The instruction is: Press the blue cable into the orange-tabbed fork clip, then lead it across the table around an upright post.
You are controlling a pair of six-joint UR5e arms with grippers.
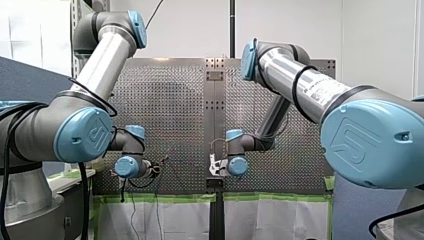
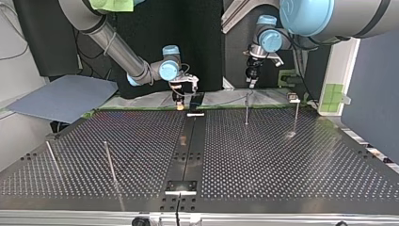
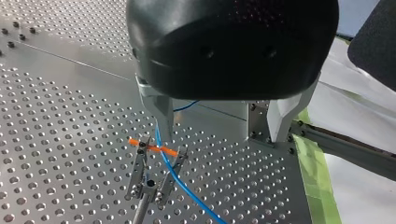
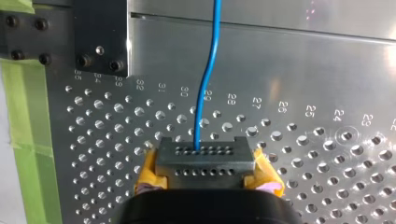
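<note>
The blue cable (image 4: 214,35) comes from the grey connector block in a smooth, gentle bow (image 4: 202,91), so I expect it to bend into a wide curve when I carry it.
In the left wrist view the fork clip (image 3: 154,175) stands on a thin stem, with an orange tab (image 3: 150,145) across its prongs. The blue cable (image 3: 180,182) runs down beside one metal finger (image 3: 161,114) and passes between the prongs at the tab. My left gripper (image 3: 222,135) hangs just above the clip, open, holding nothing. My right gripper (image 4: 205,173) has its yellow pads (image 4: 147,175) shut on a grey connector block (image 4: 205,161), and the blue cable (image 4: 205,84) leads ahead from that block. In the top view my right gripper (image 2: 184,94) is left of my left gripper (image 2: 251,77).
Upright posts stand on the perforated table (image 2: 282,165): one thin rod (image 2: 246,110) under my left gripper, another (image 2: 296,115) to its right, two more (image 2: 110,162) (image 2: 51,157) at the top view's near left. Green tape (image 3: 317,177) marks the table's edge.
</note>
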